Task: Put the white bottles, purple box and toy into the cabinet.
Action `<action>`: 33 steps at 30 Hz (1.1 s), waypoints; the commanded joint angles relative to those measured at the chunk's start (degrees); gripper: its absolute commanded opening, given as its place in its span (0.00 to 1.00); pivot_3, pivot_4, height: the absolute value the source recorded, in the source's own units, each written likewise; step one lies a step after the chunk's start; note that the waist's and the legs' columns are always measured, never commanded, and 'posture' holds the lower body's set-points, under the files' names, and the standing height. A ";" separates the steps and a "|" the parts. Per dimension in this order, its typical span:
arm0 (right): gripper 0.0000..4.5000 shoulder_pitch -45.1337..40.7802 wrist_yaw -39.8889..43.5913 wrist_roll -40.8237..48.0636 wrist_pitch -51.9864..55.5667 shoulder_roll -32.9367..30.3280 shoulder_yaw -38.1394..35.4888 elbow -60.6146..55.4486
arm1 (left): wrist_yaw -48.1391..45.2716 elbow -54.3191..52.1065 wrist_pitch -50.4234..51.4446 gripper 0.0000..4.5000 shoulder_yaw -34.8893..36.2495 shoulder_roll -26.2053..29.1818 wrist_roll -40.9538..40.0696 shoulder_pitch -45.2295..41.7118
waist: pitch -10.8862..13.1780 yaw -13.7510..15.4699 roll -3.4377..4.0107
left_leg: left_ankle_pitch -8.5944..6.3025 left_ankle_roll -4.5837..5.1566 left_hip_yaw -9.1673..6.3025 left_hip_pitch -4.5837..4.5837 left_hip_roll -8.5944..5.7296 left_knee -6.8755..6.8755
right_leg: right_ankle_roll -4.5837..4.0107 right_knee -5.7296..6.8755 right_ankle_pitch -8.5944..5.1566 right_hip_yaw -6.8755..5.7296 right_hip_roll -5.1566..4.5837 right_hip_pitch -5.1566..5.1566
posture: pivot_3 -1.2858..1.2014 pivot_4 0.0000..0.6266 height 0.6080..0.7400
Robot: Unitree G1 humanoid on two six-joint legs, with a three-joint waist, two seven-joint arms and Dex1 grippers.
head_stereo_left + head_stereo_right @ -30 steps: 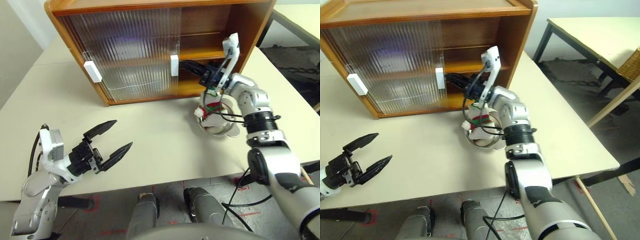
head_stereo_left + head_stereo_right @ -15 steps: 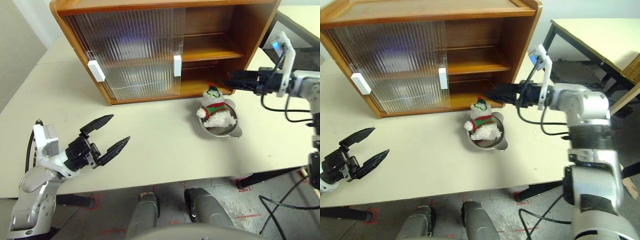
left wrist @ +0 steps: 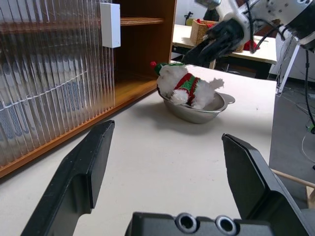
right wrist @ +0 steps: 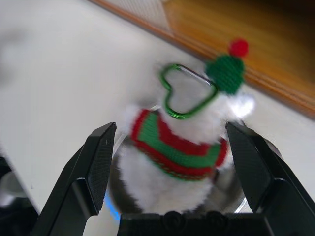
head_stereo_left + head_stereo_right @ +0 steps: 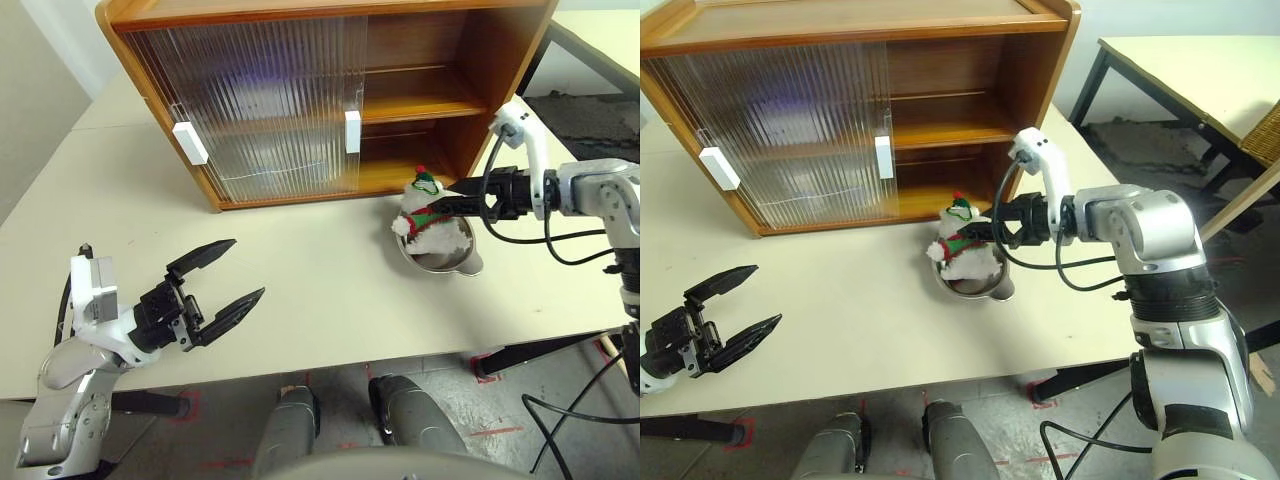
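Note:
The toy's red-and-green scarf (image 5: 422, 220) is between my right gripper's open fingers, so I should keep reaching in until the toy's body (image 5: 436, 237) fills the gap, then close the fingers.
The toy (image 5: 428, 212), a white plush snowman with a red-and-green hat and scarf, sits in a steel bowl just in front of the cabinet (image 5: 300, 12). My right gripper (image 5: 447, 200) comes in from the right, open. In the right wrist view its fingers (image 4: 98, 157) stand on either side of the toy (image 4: 177, 142) without touching it. My left gripper (image 5: 246, 268) hovers open and empty over the table's near left part. The cabinet's ribbed doors (image 5: 260, 100) cover its left side. Its right side is open and its shelf (image 5: 420, 105) is bare. The white bottles and purple box are out of view.
The steel bowl (image 5: 450, 260) rests on the beige table (image 5: 320, 290), close to the cabinet's open right half. A second table (image 5: 1200, 60) stands beyond a gap at the far right. The table's front edge runs near my left gripper.
My right gripper has drawn back out of the cabinet mouth, swung right, opened and tilted down to point at the toy from the right. The toy stays in the bowl. The left arm is still.

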 commanded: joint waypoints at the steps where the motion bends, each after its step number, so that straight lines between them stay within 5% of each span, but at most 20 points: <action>1: 0.99 0.42 -2.16 -1.42 1.27 -0.51 2.03 -0.38 | -0.49 -0.91 0.44 1.00 0.28 0.59 -0.28 0.62 | 0.00 0.10 0.00 | 0.00 0.00 0.00 -0.04 0.00 -0.01 | 0.00 0.00 0.00 0.00 0.00 -0.03 | 0.47 0.19 1.00; 20: 0.99 1.92 -12.21 -0.22 6.39 9.34 -1.17 0.79 | -1.84 -0.55 -1.23 1.00 2.41 0.72 0.11 1.90 | 0.00 0.37 0.00 | -0.04 -0.06 -0.01 -0.05 0.00 0.00 | 0.01 0.01 -0.04 0.00 0.00 -0.05 | 0.48 0.18 1.00; 29: 0.28 0.34 -10.90 0.74 5.17 7.60 -1.96 2.12 | -1.83 -0.61 -1.95 1.00 2.96 0.66 0.25 2.43 | 0.00 0.51 0.00 | -0.05 -0.06 -0.01 -0.08 0.00 -0.01 | -0.06 0.00 0.00 0.00 -0.01 -0.08 | 0.48 0.19 1.00; 33: 0.09 -0.79 -8.83 2.06 5.38 5.94 -2.77 2.66 | -1.92 -0.42 -2.23 1.00 2.95 0.51 0.33 2.35 | 0.00 0.54 0.00 | -0.05 -0.06 0.00 -0.09 0.00 -0.01 | -0.01 0.01 -0.03 0.00 -0.01 -0.10 | 0.48 0.19 1.00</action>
